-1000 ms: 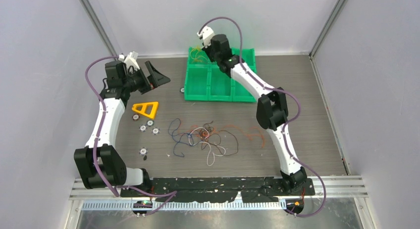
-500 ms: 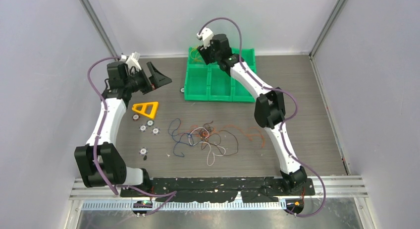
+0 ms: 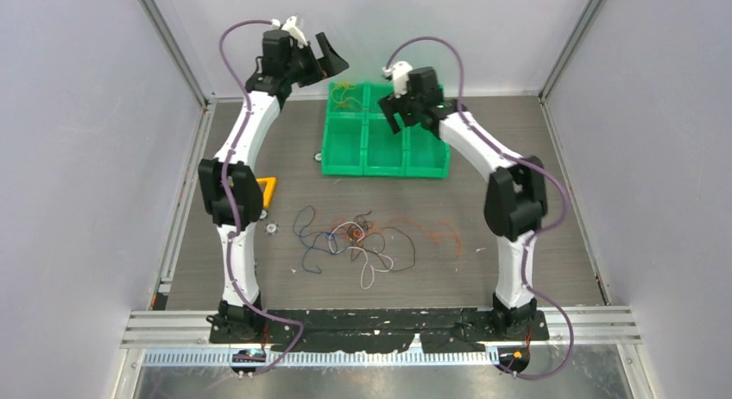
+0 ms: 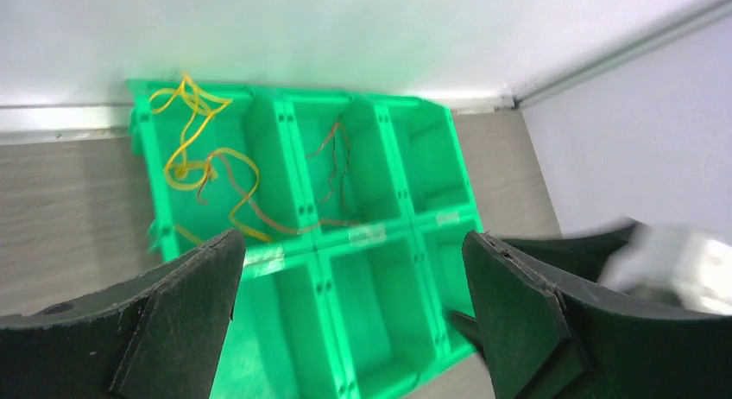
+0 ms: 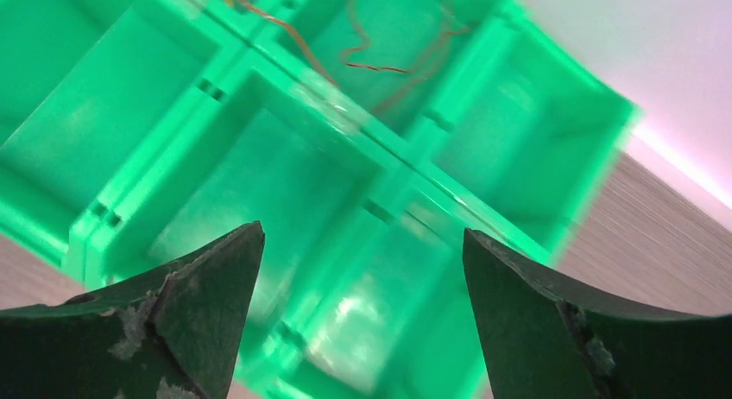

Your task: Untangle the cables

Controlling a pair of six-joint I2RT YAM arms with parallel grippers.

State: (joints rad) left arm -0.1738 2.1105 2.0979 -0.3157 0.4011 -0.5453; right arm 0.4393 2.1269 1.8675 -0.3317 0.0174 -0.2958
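I should move my right gripper back and use my left gripper to lift the orange cable's end [image 4: 226, 167] into the back middle compartment [image 4: 354, 161], because that end is in the yellow cable's compartment.
A tangle of blue, white, black and orange cables [image 3: 354, 242] lies on the table's middle. At the back stands a green bin tray [image 3: 384, 161]. A yellow cable [image 4: 194, 148] lies in its back-left compartment and a thin brown-orange cable [image 4: 332, 157] in the one beside it, also seen as the orange cable [image 5: 388, 45]. My left gripper [image 3: 335, 58] hangs open high above the tray's back-left corner, its jaws [image 4: 354, 243] wide apart and empty. My right gripper [image 3: 401, 121] is open over the tray's middle, with nothing between its fingers [image 5: 362, 243].
A yellow triangle piece [image 3: 268, 190] shows partly behind my left arm. A small white disc [image 3: 272, 228] lies near it. Another small round part [image 3: 318, 157] sits by the tray's left side. Walls close in the back and both sides.
My right gripper has opened and shifted right, over the tray's middle. My left arm has swung from the table's left side up to the back, next to the tray.
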